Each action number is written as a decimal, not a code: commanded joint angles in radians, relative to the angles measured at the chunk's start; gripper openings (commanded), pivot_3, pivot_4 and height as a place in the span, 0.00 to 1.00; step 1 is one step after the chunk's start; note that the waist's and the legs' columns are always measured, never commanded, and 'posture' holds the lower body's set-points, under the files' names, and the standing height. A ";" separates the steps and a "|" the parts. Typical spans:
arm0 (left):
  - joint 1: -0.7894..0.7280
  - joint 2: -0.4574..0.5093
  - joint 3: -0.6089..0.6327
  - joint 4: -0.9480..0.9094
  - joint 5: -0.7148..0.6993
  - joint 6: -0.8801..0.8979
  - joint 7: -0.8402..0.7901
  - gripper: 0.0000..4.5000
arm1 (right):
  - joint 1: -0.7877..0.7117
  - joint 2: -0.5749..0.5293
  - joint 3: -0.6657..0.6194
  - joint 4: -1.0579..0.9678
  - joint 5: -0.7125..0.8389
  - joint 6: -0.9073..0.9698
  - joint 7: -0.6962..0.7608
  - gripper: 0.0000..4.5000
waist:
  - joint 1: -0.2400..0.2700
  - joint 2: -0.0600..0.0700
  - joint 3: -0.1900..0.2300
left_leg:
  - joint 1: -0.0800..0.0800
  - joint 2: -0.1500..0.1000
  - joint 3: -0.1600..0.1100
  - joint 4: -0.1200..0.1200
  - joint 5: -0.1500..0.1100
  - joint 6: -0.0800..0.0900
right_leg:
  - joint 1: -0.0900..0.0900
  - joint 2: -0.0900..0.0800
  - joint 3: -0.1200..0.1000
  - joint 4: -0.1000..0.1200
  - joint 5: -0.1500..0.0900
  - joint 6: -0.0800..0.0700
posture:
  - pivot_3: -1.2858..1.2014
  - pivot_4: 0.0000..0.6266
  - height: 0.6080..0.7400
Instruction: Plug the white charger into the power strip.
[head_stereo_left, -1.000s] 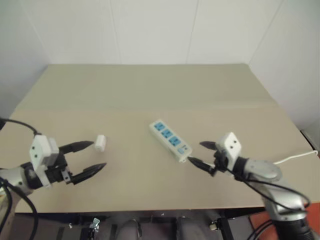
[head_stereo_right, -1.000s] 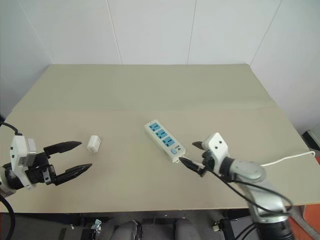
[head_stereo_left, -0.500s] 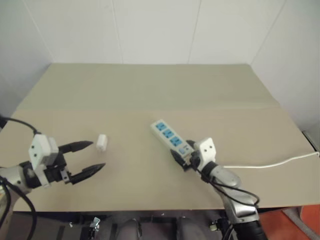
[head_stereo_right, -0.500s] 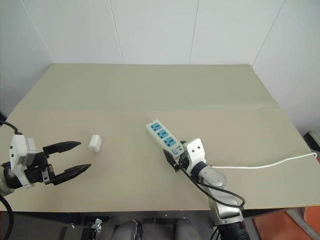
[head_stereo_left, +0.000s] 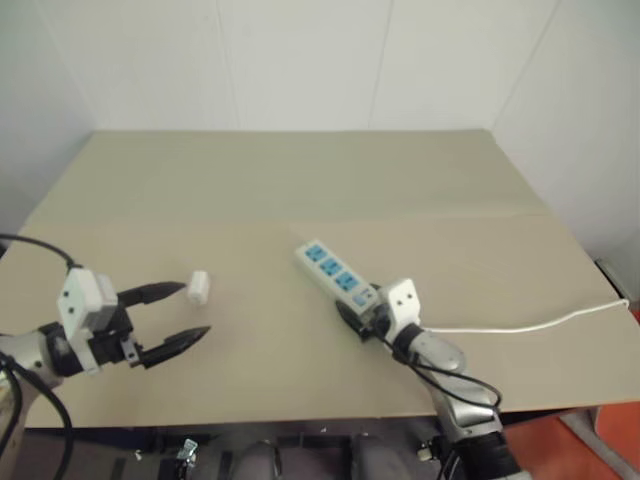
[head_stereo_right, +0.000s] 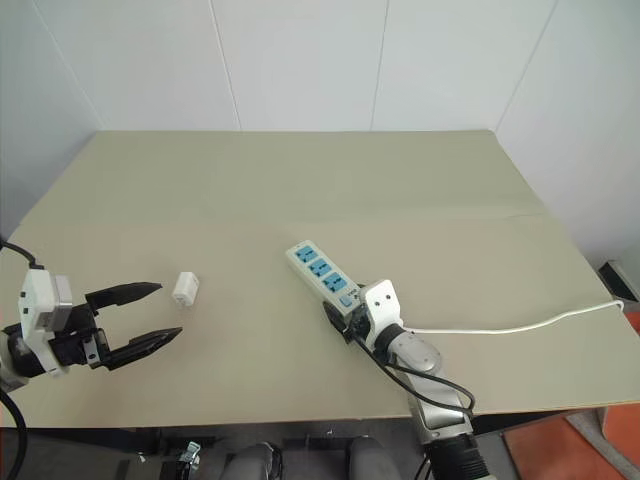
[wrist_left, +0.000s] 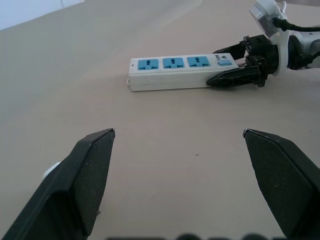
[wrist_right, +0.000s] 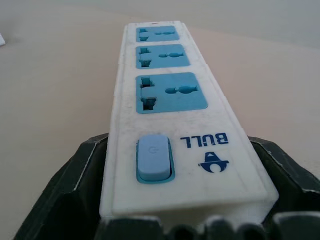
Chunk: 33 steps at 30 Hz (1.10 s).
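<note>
I expect the white charger (head_stereo_left: 198, 288) to stand tall on the power strip when I push it in, because it has a long body lying on its side.
The power strip (head_stereo_left: 335, 276), a white bar with three blue sockets and a blue switch, lies slanted near the table's middle. My right gripper (head_stereo_left: 355, 308) is at its switch end. In the right wrist view its black fingers (wrist_right: 75, 190) sit against both long sides of the power strip (wrist_right: 170, 100), shut on it. The white charger (head_stereo_left: 198, 287), a small rounded block, rests on the table to the left. My left gripper (head_stereo_left: 197, 310) stands open just in front of the charger, low over the table and holding nothing; one finger (wrist_left: 80, 175) is beside the charger (wrist_left: 52, 170).
A thin white cord (head_stereo_left: 520, 325) runs from the strip's near end to the table's right edge. The beige table (head_stereo_left: 300, 180) stretches back to white walls. Its front edge lies beneath both arms.
My right gripper has moved left from beside the strip's end to around it and has narrowed onto its sides. The cord now lies stretched out to the right. The left gripper has stayed put.
</note>
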 joint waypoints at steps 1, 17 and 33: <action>-0.014 0.010 0.011 -0.020 0.007 -0.026 0.005 1.00 | -0.031 0.018 -0.014 0.096 0.014 -0.022 0.001 0.77 | -0.007 -0.001 -0.001 | 0.001 0.001 0.000 0.000 0.000 0.000 | 0.000 0.000 0.000 0.000 0.000 -0.001 | 0.52 0.24 1.00; -0.102 0.093 0.000 0.055 0.015 0.006 -0.033 1.00 | -0.209 -0.265 -0.043 0.172 0.284 -0.230 0.731 0.77 | 0.005 0.004 0.004 | -0.006 0.013 0.004 0.000 -0.001 -0.001 | -0.007 0.013 0.001 -0.002 0.002 -0.005 | 0.52 0.24 1.00; -0.634 0.309 -0.208 0.226 -0.064 0.562 0.221 1.00 | -0.262 -0.223 0.064 0.431 0.181 -0.389 0.954 0.77 | 0.005 0.004 0.004 | -0.007 0.013 0.003 0.001 -0.001 -0.001 | -0.008 0.015 0.000 0.000 0.003 -0.005 | 0.52 0.24 1.00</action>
